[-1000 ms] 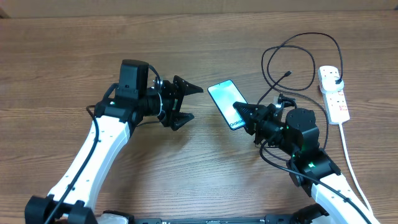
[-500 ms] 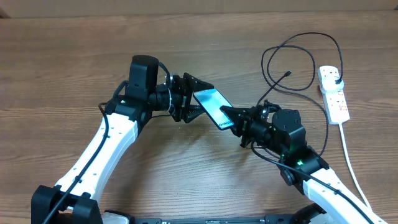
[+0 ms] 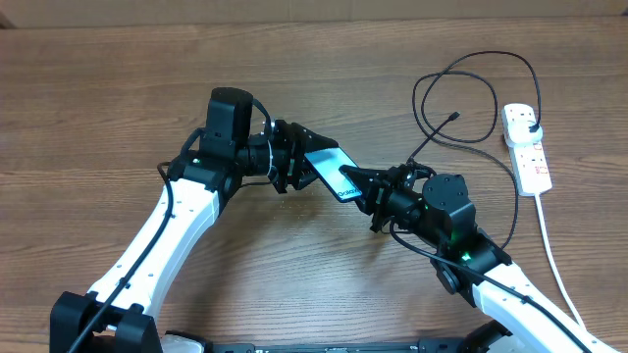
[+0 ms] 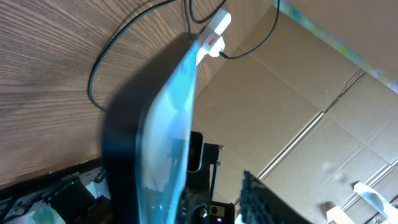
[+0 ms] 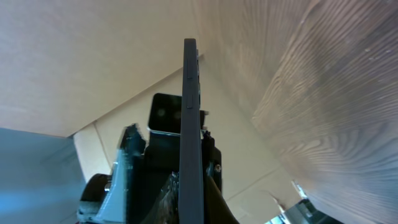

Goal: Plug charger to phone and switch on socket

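Note:
The phone's near end (image 3: 349, 192), where the charger goes, is blocked by my right gripper. Next, my left gripper takes the phone so that my right gripper is free for the cable tip (image 3: 453, 116).
The phone (image 3: 327, 167), blue-teal screen up, is held tilted above the table at the centre. My right gripper (image 3: 355, 186) is shut on its near end; in the right wrist view the phone's black edge (image 5: 190, 124) runs up from between the jaws (image 5: 191, 196). My left gripper (image 3: 304, 157) is open, its fingers straddling the phone's far end; in the left wrist view the blurred phone (image 4: 168, 137) fills the middle and one finger stands apart to its right. The charger cable (image 3: 471, 59) loops at the right, its tip (image 3: 455, 116) lying free and its plug in the socket strip (image 3: 526, 147).
The strip's thick white cord (image 3: 554, 255) runs down the right side toward the table's front edge. The strip (image 4: 214, 28) and black cable (image 4: 118, 37) also show in the left wrist view. Cardboard walls stand behind the table.
My right gripper has carried the phone left. My left arm has swung right, and its open jaws now sit around the phone's far end.

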You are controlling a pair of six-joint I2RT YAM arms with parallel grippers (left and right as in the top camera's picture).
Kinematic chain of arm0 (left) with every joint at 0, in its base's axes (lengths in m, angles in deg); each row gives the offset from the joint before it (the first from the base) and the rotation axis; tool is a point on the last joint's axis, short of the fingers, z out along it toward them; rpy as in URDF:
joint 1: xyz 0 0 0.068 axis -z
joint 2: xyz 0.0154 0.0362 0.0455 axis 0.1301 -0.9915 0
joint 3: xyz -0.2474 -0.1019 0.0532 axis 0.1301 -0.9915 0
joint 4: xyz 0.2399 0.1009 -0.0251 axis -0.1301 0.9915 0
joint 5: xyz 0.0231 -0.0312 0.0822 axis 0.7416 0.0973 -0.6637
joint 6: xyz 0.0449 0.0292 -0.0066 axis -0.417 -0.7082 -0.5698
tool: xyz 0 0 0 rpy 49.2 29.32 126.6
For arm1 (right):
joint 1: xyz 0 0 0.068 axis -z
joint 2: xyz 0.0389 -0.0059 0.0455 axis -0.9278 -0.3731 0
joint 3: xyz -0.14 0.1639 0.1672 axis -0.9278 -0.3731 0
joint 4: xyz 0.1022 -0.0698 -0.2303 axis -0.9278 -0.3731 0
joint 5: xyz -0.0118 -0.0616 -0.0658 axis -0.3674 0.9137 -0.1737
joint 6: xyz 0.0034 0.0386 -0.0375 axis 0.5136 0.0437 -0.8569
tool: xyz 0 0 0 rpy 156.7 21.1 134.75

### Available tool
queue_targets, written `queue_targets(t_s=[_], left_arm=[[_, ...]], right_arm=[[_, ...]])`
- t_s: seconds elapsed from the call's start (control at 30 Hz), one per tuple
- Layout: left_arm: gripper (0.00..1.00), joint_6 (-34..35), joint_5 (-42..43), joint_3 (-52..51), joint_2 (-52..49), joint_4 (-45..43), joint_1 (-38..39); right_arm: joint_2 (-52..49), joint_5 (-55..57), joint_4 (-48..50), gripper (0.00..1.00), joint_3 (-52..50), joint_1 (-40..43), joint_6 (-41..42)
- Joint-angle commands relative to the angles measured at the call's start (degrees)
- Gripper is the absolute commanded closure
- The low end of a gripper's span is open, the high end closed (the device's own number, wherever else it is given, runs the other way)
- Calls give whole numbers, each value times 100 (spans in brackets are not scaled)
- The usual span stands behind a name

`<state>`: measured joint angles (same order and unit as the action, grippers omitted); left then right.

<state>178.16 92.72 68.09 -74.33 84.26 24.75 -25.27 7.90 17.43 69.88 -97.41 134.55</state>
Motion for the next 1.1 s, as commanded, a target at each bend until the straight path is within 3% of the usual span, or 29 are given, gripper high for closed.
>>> queue_targets(t_s=[0.0, 0.27, 0.4, 0.5, 0.8, 0.97, 1.03, 1.07], left_arm=[[58, -17, 103, 13, -31, -37, 76], [70, -118, 114, 13, -31, -37, 76], [86, -118, 125, 13, -31, -35, 76], [96, -166, 129, 13, -31, -35, 76], [96, -1032, -315, 13, -31, -2, 68], [96, -1919, -885, 13, -31, 525, -66], [95, -2155, -951, 13, -31, 796, -221], [96, -2284, -927, 13, -31, 870, -313]], right_arm=[[15, -160, 243, 96, 85, -225, 275], [4, -120, 420, 96, 85, -341, 295], [-7, -39, 372, 95, 85, -341, 227], [-11, 4, 94, 88, 85, -341, 227], [-11, 17, -879, 58, 85, -341, 199], [-11, 426, -1591, 51, 83, -341, -717], [-11, 680, -1932, 41, 85, -341, -1029], [-11, 837, -2083, 31, 83, -341, -1134]])
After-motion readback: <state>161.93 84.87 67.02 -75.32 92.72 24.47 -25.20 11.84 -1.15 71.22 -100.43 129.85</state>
